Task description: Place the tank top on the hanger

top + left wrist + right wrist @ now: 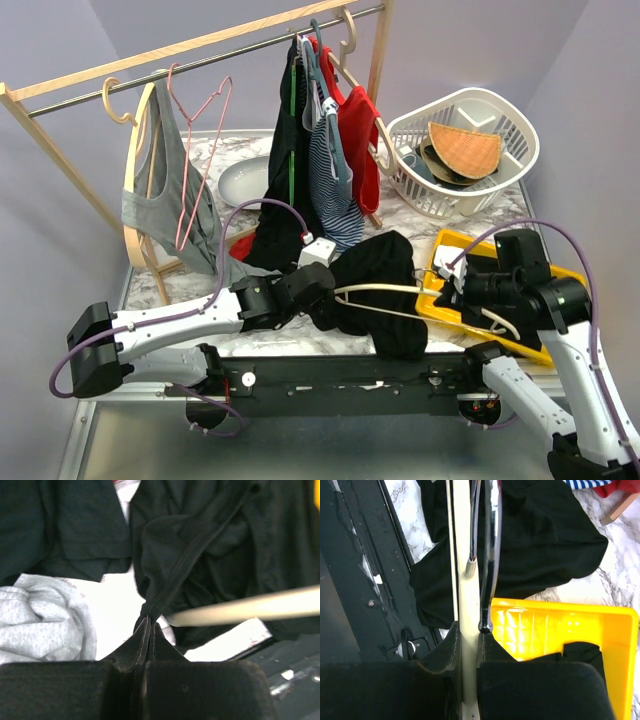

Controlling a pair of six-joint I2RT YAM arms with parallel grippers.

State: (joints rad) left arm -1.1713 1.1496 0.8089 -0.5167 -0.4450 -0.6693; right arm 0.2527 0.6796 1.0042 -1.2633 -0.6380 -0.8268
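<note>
The hanger's arm end [176, 619] is at the tank top's opening beside the black strap [182, 566], so my left gripper should carry on pulling the strap over that arm end and let go there.
The black tank top [385, 285] lies crumpled on the marble table between my two grippers. The cream wooden hanger [385, 289] lies across it, its arms partly under the fabric. My left gripper [330, 292] is shut on a black strap of the tank top [180, 565], pinched at the tips of the gripper [149, 621]. The hanger's arm [250, 607] ends just right of those tips. My right gripper [452, 290] is shut on the hanger [468, 595] near its dark metal hook [489, 555], and the gripper [469, 629] is held above the yellow tray. The tank top [545, 540] spreads beyond it.
A yellow tray [455, 250] holding dark cloth sits under my right arm. A white basket [505, 120] stands back right. The rack [200, 50] carries a grey tank top [165, 190], a pink wire hanger [200, 130], and striped, red and black garments [325, 170], the black one on a green hanger. A white plate [245, 180] sits behind them.
</note>
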